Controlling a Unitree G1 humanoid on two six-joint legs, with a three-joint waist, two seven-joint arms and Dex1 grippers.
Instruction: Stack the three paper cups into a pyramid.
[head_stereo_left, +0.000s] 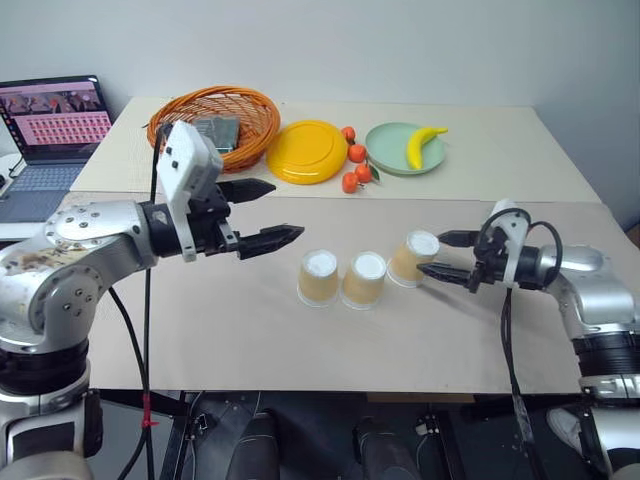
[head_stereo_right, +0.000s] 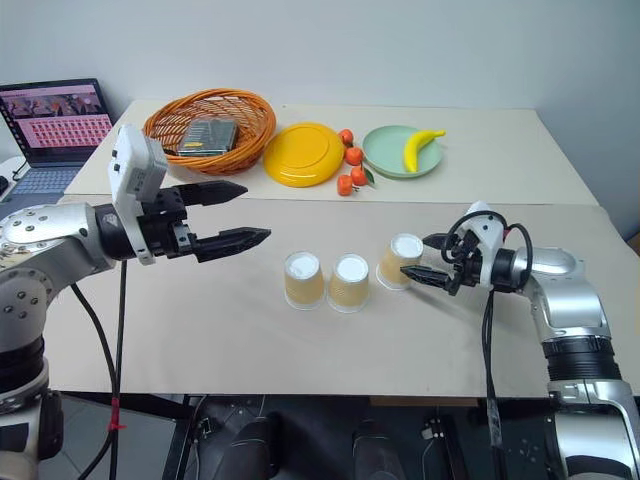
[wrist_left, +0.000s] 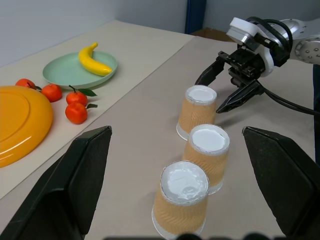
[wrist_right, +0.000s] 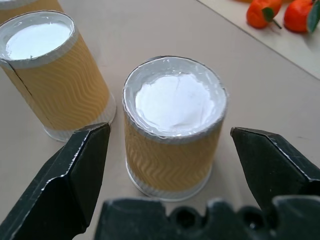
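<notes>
I expect the paper cup at my right gripper (head_stereo_left: 412, 260) to sit across both other cups and stay upright when I lower it, because the other cups stand close together (head_stereo_left: 341, 278) with their bases up.
Three paper cups stand upside down in a slightly bent row on the near table: the left cup (head_stereo_left: 319, 277), the middle cup (head_stereo_left: 364, 279) touching it, and the right cup (head_stereo_left: 414, 257) a little farther back. My right gripper (head_stereo_left: 432, 254) is low over the table, open, its fingertips reaching either side of the right cup (wrist_right: 172, 130) without closing on it. My left gripper (head_stereo_left: 286, 210) is open and holds nothing. It hangs above the table to the left of the row, pointing toward the cups (wrist_left: 182, 205).
On the far table are a wicker basket (head_stereo_left: 215, 122) holding a dark object, a yellow disc (head_stereo_left: 307, 150), several tangerines (head_stereo_left: 355, 168) and a green plate (head_stereo_left: 385, 135) with a banana (head_stereo_left: 420, 147). A laptop (head_stereo_left: 50, 130) sits at the far left.
</notes>
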